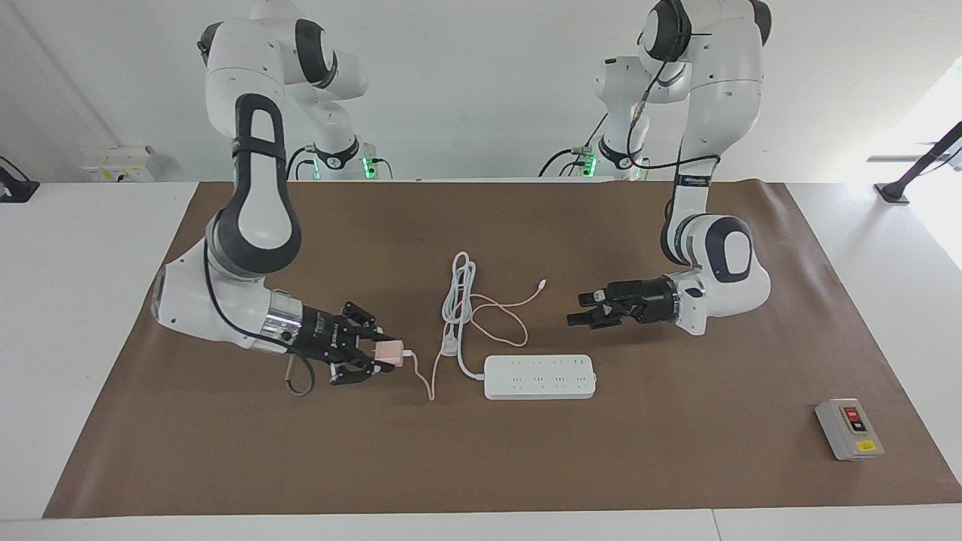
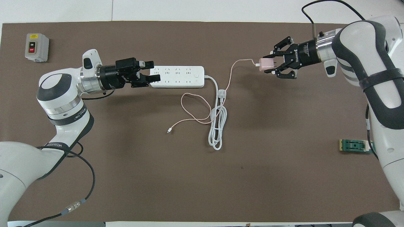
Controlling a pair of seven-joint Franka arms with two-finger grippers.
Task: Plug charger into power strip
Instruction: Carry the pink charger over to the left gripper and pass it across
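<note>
The pink cable's small end (image 2: pixel 169 130) is loose, so the cable (image 2: pixel 230 73) will drag along and slip off the coiled white cord when I carry the charger.
The pale-pink charger (image 1: pixel 390 352) (image 2: pixel 265 64) hangs well above the mat, prongs pointing away from the power strip, with my right gripper (image 1: pixel 382 355) (image 2: pixel 269 64) shut on it. Its thin pink cable (image 1: pixel 431 379) (image 2: pixel 232 67) droops to the mat and loops past the white plug. The white power strip (image 1: pixel 539 376) (image 2: pixel 176 76) lies flat in the middle of the mat. My left gripper (image 1: pixel 574 312) (image 2: pixel 152 72) hovers open over the strip's end toward the left arm, not touching it.
The strip's thick white cord (image 1: pixel 460 289) (image 2: pixel 216 126) lies coiled nearer the robots, its round plug (image 1: pixel 449 347) (image 2: pixel 222 93) beside the pink cable. A grey switch box (image 1: pixel 849 428) (image 2: pixel 37 47) sits at the left arm's end. A green block (image 2: pixel 355 146) lies under the right arm.
</note>
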